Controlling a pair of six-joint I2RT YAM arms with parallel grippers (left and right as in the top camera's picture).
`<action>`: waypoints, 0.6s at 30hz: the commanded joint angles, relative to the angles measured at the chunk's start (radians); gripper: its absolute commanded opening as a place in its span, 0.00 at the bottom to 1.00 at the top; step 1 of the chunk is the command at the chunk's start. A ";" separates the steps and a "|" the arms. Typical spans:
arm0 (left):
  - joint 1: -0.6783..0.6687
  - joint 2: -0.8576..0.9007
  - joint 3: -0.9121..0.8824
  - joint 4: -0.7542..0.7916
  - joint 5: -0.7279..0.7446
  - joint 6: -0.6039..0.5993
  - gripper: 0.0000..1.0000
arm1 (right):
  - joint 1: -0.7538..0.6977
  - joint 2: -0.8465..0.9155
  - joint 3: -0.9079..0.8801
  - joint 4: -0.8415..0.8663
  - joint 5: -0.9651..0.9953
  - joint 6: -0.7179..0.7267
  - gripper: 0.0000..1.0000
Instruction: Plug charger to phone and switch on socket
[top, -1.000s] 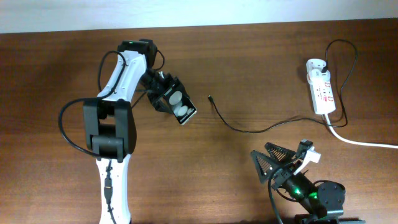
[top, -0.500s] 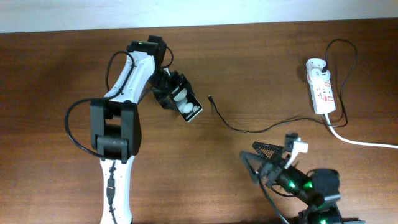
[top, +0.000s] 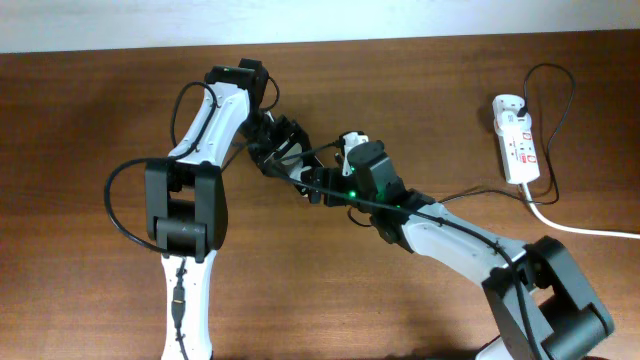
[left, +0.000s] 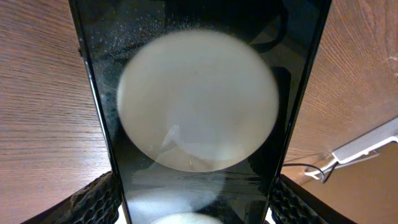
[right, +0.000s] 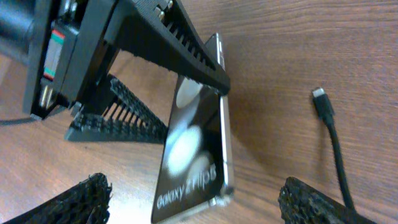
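The phone is held across its width in my left gripper, so next my right gripper grabs the phone's lower end while my left gripper shifts to a thin side edge of the phone.
My left gripper is shut on the black phone and holds it tilted above the table left of centre. The phone fills the left wrist view between the jaws, with its big white round shape showing. My right gripper is open and empty, close in front of the phone's lower end. In the right wrist view its fingers straddle that end. The charger's connector tip lies on the table to the right of the phone. Its thin black cable runs to the socket.
The socket lies at the far right with a black plug at its top end, and its thick white cord runs off the right edge. The right arm stretches across the middle of the table over part of the cable.
My right arm has swung from the front right of the table up to the phone at the centre. My left gripper shifted the phone slightly right, then held still.
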 joint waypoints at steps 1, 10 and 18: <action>0.003 0.001 0.020 -0.001 0.076 -0.061 0.00 | 0.011 0.058 0.028 0.067 0.041 0.103 0.85; 0.003 0.001 0.020 0.029 0.113 -0.166 0.00 | 0.017 0.105 0.029 0.112 0.131 0.182 0.51; 0.016 -0.006 0.038 0.069 0.115 -0.025 0.49 | -0.007 0.065 0.029 0.096 0.075 0.179 0.04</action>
